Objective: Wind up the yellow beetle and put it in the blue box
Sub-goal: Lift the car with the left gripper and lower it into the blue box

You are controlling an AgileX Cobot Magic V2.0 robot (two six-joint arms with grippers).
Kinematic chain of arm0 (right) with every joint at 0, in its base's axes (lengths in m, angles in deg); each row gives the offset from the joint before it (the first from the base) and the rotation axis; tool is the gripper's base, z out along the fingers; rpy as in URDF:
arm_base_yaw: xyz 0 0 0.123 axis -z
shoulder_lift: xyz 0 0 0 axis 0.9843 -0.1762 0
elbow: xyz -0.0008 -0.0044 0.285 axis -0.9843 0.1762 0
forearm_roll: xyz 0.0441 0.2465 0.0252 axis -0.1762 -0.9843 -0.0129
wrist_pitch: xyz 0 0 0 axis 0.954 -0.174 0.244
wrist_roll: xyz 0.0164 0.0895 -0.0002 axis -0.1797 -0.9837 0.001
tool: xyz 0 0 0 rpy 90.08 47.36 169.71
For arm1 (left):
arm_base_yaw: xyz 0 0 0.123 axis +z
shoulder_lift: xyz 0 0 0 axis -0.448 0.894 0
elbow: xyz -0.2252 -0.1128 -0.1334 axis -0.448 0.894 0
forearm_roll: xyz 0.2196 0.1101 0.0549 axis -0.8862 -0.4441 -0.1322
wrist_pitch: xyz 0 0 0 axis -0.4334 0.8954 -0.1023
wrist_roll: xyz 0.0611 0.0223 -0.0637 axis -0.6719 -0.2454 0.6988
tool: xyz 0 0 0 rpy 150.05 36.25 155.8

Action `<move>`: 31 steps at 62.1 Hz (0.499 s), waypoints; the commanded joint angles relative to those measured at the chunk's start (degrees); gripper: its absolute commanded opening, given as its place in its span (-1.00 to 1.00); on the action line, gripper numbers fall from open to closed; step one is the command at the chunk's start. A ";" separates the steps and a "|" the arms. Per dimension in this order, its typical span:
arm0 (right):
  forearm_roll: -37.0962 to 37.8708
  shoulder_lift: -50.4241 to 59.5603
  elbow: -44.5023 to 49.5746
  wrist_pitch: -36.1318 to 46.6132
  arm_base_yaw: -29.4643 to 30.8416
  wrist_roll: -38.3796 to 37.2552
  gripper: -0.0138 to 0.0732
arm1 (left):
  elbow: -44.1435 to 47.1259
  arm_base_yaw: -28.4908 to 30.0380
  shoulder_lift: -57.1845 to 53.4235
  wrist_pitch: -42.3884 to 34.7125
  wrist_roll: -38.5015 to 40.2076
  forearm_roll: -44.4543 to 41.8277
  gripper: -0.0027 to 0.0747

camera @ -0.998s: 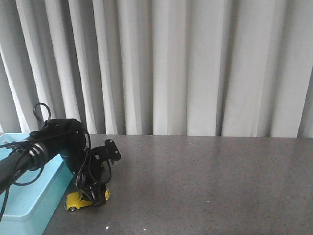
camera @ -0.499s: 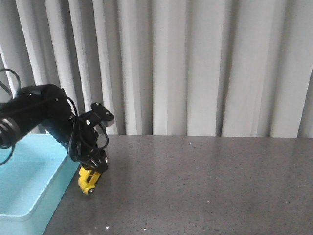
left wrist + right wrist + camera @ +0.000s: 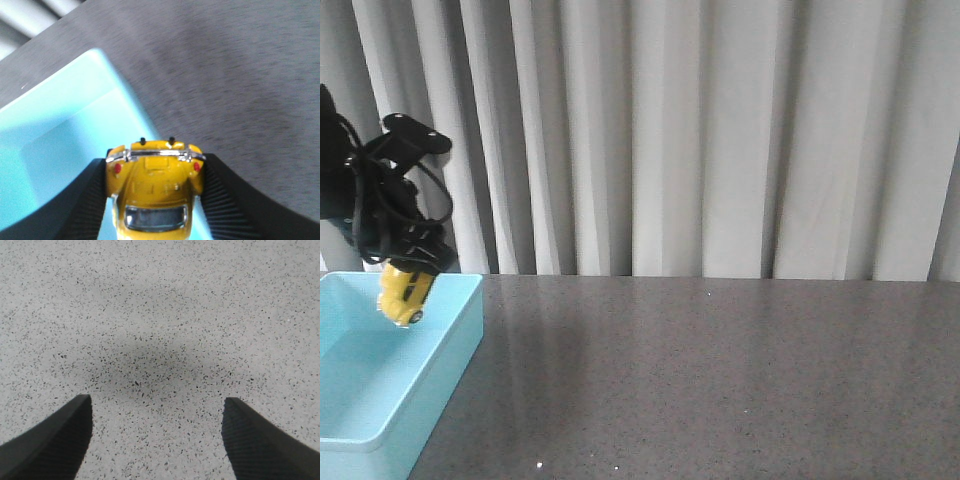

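Observation:
The yellow beetle [image 3: 405, 294] is between both fingers, and the blue box's bottom is empty. My left gripper should keep going inward and down and let go close above that bottom [image 3: 358, 385].
My left gripper [image 3: 408, 272] is shut on the yellow beetle [image 3: 402, 290] and holds it nose down in the air above the far right corner of the blue box [image 3: 430, 375]. In the left wrist view the beetle [image 3: 154, 187] sits squeezed between both ribbed fingers [image 3: 235, 200], over the box's right wall [image 3: 125, 95]. My right gripper [image 3: 156, 412] is open and empty over bare speckled table; it does not show in the front view.
The grey speckled table [image 3: 720, 380] stretches right of the box. Pale pleated curtains [image 3: 700, 140] hang behind the table's far edge. The box lies at the table's front left, cut off by the picture edge.
My left gripper lifted the beetle off the table beside the box, tilted it nose down, and carried it up and left to above the box.

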State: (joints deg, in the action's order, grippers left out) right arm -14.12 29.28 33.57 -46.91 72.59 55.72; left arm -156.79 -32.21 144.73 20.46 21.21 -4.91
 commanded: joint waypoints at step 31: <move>0.47 0.51 -1.38 2.83 0.02 -0.04 0.52 | 2.29 13.12 8.96 -1.41 7.11 1.00 -0.25</move>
State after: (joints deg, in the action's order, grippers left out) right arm -14.12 29.28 33.57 -46.91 72.59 55.72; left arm -153.27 -19.09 154.71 20.46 27.70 -4.91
